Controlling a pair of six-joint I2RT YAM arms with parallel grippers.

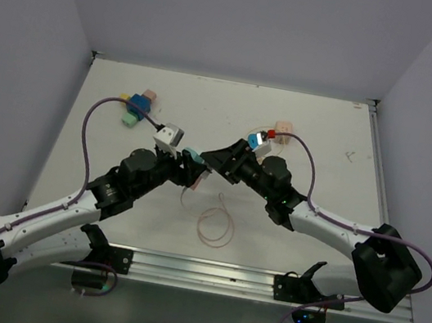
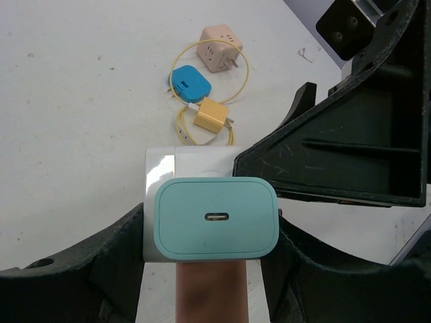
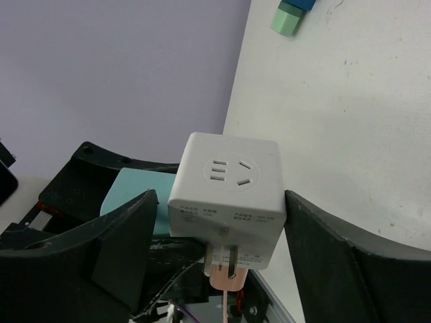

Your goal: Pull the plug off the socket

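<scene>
My left gripper is holding the white socket cube and not the teal plug (image 2: 216, 232) in it, so my right gripper needs to hold the cube (image 3: 225, 185) firmly while my left gripper lets go and moves back to take the plug.
A white socket cube (image 3: 229, 185) hangs in the air between my two grippers. A teal plug (image 2: 217, 217) with a small port in its face sits in one side of it. My left gripper (image 2: 214, 225) is shut on the white socket cube, one finger on each side. My right gripper (image 3: 222, 198) stands open around the cube: the right finger (image 3: 316, 235) touches the cube's edge, and the left finger (image 3: 124, 235) is a small gap away. In the top view both grippers (image 1: 193, 160) (image 1: 222, 163) meet over the table's middle. A pink piece (image 3: 227, 277) hangs under the cube's prongs.
A pink cube adapter (image 2: 219, 47), a blue plug (image 2: 190, 83) and a yellow plug (image 2: 212, 116) on a yellow cable lie together on the table. Blue, green and pink blocks (image 1: 138, 107) lie at the back left. A thin pink cable loop (image 1: 215, 224) lies near the front.
</scene>
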